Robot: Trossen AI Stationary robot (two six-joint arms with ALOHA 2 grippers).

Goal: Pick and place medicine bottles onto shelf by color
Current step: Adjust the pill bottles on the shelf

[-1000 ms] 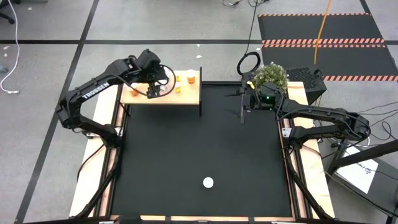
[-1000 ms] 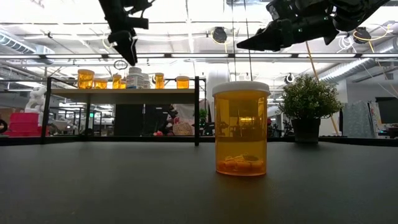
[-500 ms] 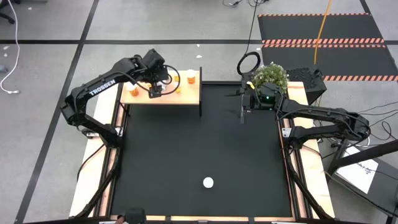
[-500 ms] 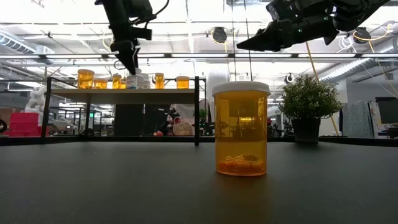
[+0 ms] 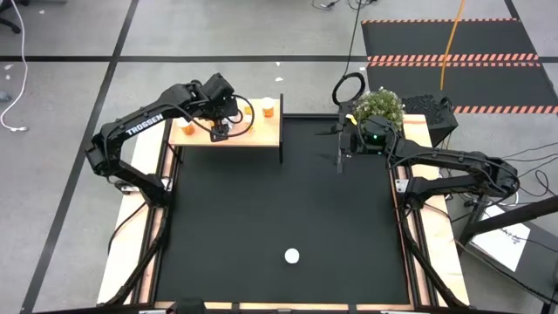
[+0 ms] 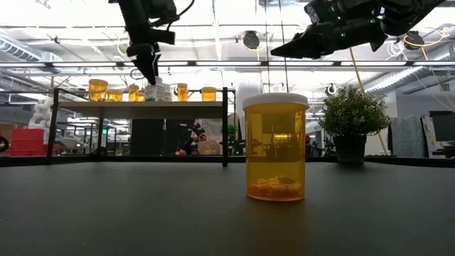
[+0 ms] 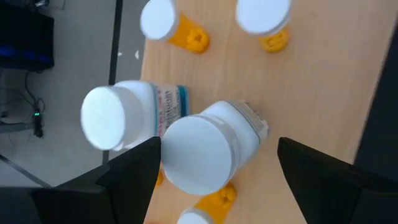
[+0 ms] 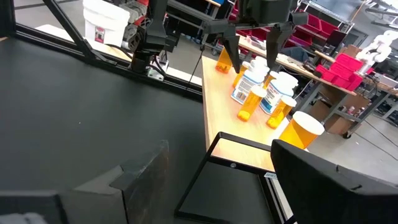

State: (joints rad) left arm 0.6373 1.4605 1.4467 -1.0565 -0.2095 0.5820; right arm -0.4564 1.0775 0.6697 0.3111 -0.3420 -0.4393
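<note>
Next, my left gripper moves up, closes its fingers and gently pushes the bottle's base (image 7: 261,126) back from the front, because the front white bottle (image 7: 233,132) is ahead of its orange neighbours.
The light-wood shelf (image 5: 263,136) stands at the mat's far left corner. On it stand several orange medicine bottles (image 7: 171,25) and two white ones. My left gripper (image 7: 217,180) hangs open above the shelf, pointing steeply down. Its fingers stand on either side of a white bottle's cap (image 7: 200,155), and the other white bottle (image 7: 118,115) is just beside it. One orange bottle with a white cap (image 6: 276,148) stands upright on the black mat near the front edge (image 5: 291,255). My right gripper (image 5: 340,157) hovers open and level at the mat's far right, with nothing between its fingers.
A potted plant (image 5: 379,106) and a ring light (image 5: 350,87) stand behind the table's far right corner. The shelf's black leg (image 5: 282,146) stands at the mat's far edge. The black mat (image 5: 279,201) lies bare between the shelf and the lone orange bottle.
My left gripper has sunk a little toward the white bottles on the shelf, its fingers still apart. The bottles have kept their places.
</note>
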